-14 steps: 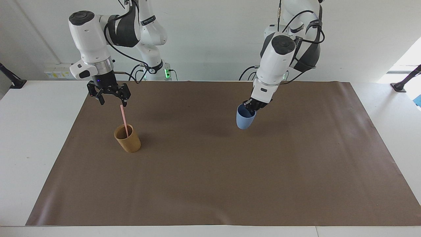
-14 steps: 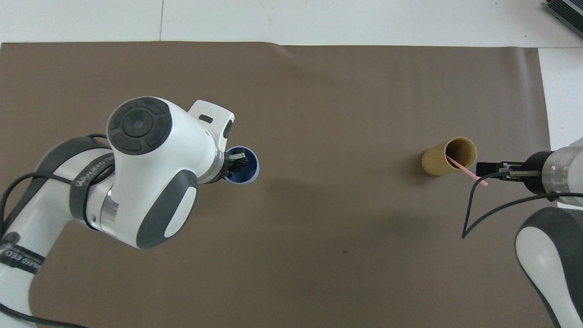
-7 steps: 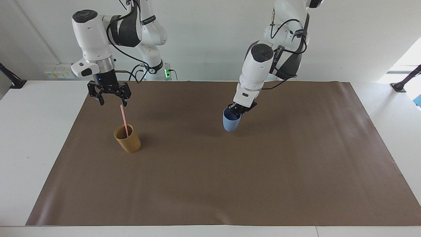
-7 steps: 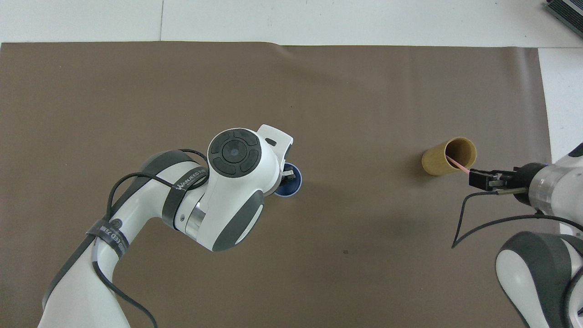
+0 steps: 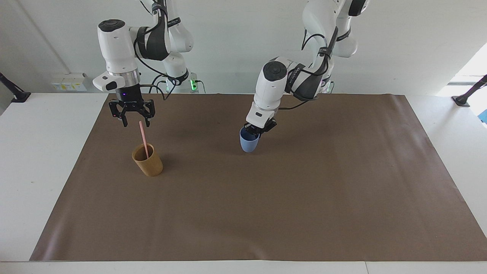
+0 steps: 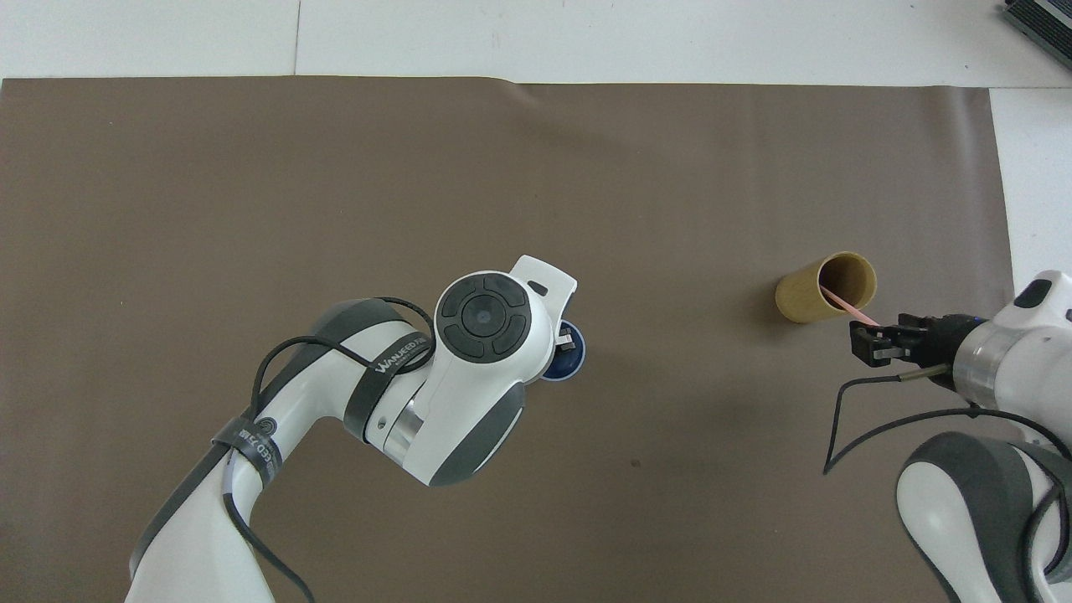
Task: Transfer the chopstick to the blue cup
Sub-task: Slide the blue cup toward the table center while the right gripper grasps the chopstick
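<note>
Next, my left gripper puts the cup down on the mat [image 5: 242, 152] and moves away before the chopstick comes, because my left gripper's wrist covers the blue cup's opening [image 5: 247, 133].
The pale pink chopstick [image 5: 144, 139] stands tilted in the tan cup [image 5: 148, 165], its top sticking well above the rim. My right gripper [image 5: 136, 121] is open just above the tan cup, level with the stick's top end, which shows between its fingers without being gripped. In the overhead view the chopstick [image 6: 844, 303] leans from the tan cup [image 6: 825, 289] toward the right gripper [image 6: 868, 345]. My left gripper [image 5: 258, 130] is shut on the rim of the blue cup [image 5: 249, 141], holding it upright low over the mat's middle. The wrist covers most of the blue cup [image 6: 571, 362] from above.
A brown mat [image 5: 266, 213] covers most of the white table [image 5: 38, 152]. The left arm's white forearm [image 6: 469, 368] reaches over the mat's middle.
My left arm has carried the blue cup toward the right arm's end of the table, closer to the tan cup. My right gripper has shifted sideways over the chopstick's top.
</note>
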